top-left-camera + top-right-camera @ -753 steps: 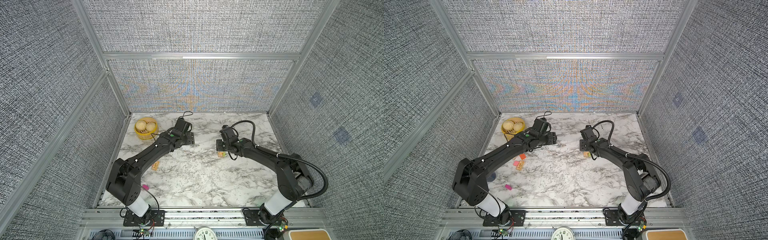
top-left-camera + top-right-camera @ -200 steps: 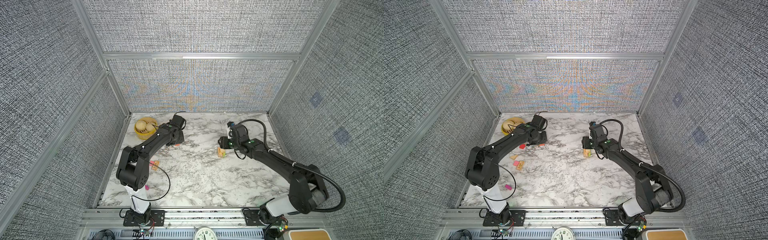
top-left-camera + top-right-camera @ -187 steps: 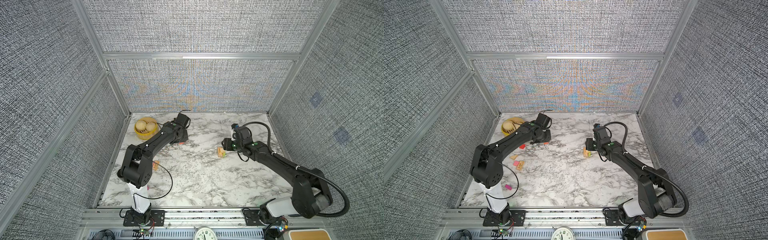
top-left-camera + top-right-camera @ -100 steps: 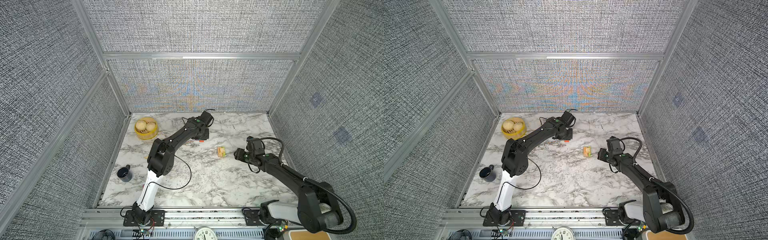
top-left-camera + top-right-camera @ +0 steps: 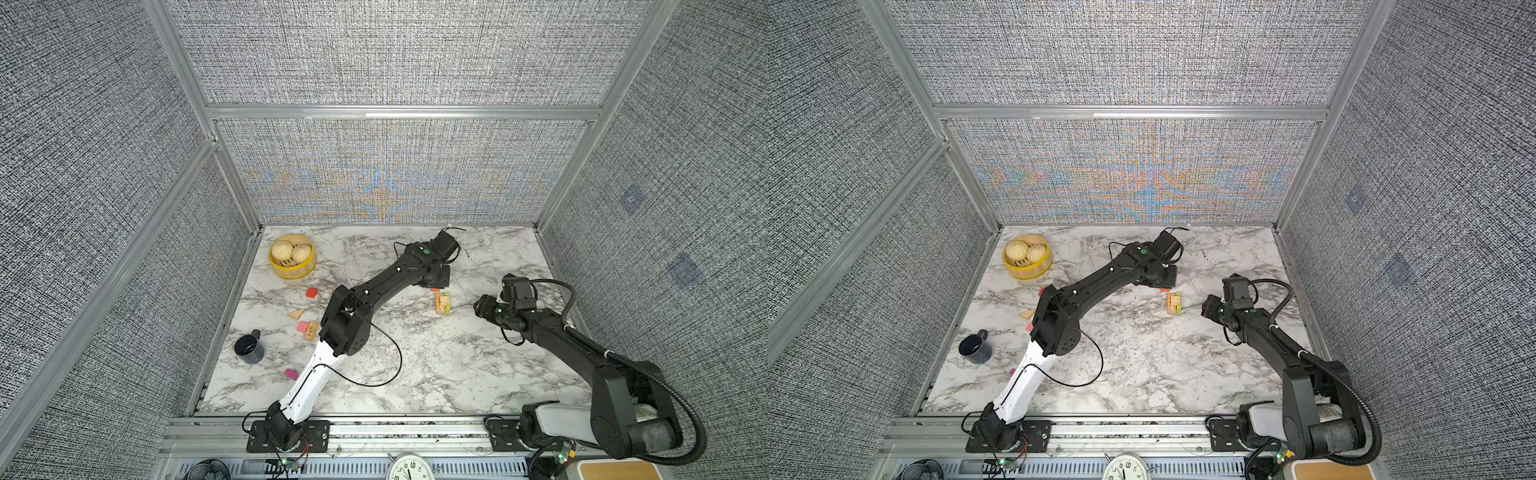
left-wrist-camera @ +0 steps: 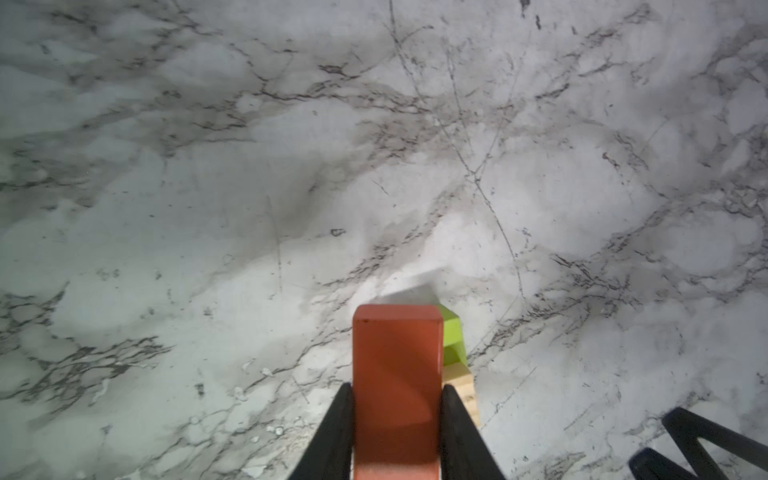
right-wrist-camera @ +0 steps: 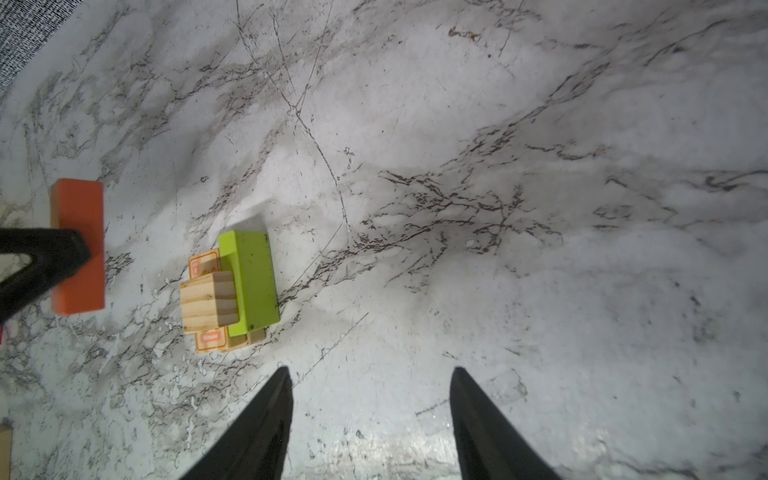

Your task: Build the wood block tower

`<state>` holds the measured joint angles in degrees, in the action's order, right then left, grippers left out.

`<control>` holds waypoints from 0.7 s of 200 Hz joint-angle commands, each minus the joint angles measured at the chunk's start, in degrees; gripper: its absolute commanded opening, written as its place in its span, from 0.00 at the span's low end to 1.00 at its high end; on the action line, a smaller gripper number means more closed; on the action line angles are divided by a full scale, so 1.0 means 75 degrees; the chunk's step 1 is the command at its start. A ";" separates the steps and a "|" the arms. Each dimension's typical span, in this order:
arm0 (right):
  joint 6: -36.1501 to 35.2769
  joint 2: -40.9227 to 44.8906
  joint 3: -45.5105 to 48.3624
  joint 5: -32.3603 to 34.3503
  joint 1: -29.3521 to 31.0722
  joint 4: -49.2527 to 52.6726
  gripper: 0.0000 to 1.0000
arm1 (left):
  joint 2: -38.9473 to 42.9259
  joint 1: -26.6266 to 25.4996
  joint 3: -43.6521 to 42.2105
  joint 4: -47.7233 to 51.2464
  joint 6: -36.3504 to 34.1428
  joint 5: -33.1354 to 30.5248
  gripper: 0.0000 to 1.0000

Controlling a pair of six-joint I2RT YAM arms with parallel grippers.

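Note:
The robot's left gripper should keep carrying the orange bar (image 7: 80, 206) over the tower until it rests on the plain wood block, since the orange bar is already nearly parallel to the lime-green bar (image 7: 254, 280) beside that block.
The tower (image 5: 442, 303) (image 5: 1174, 303) is a low stack of tan wood blocks (image 7: 210, 301) with a lime-green bar (image 7: 251, 282) at its right side. My left gripper (image 6: 397, 388) is shut on an orange bar (image 6: 397, 374) (image 7: 79, 249), held just beside the tower and a little farther back on the table. In both top views the left arm reaches across the middle, and the orange bar (image 5: 435, 290) peeks out under the left gripper. My right gripper (image 7: 370, 370) (image 5: 482, 307) stands open and empty, to the right of the tower and apart from it.
Loose blocks lie at the left: a red cube (image 5: 312, 293), a tan triangle (image 5: 296, 314), a pink block (image 5: 303, 326), a printed tan block (image 5: 311, 331) and a magenta block (image 5: 291, 374). A yellow steamer (image 5: 292, 262) stands back left, a dark mug (image 5: 248, 346) near the left edge.
My left arm has stretched rightward across the table, bringing the orange bar to the tower's side. The right arm has pulled back to the right, away from the tower.

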<state>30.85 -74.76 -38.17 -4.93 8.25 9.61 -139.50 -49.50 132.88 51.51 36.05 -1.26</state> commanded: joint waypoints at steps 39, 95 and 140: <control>0.0132 0.0028 0.0101 -0.0151 -0.0116 -0.0237 0.63 | -0.0162 -0.0396 0.0228 0.0409 0.0115 -0.0314 0.20; 0.0142 -0.0010 0.0099 -0.0246 -0.0122 -0.0269 0.63 | -0.0082 -0.0544 0.0056 0.0389 0.0116 -0.0512 0.20; 0.0123 0.0006 0.0100 -0.0245 -0.0132 -0.0265 0.63 | -0.0168 -0.0573 0.0072 0.0375 0.0137 -0.0457 0.19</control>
<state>31.51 -74.76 -37.50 -6.44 7.25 8.38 -140.51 -53.84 133.23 54.02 36.69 -4.36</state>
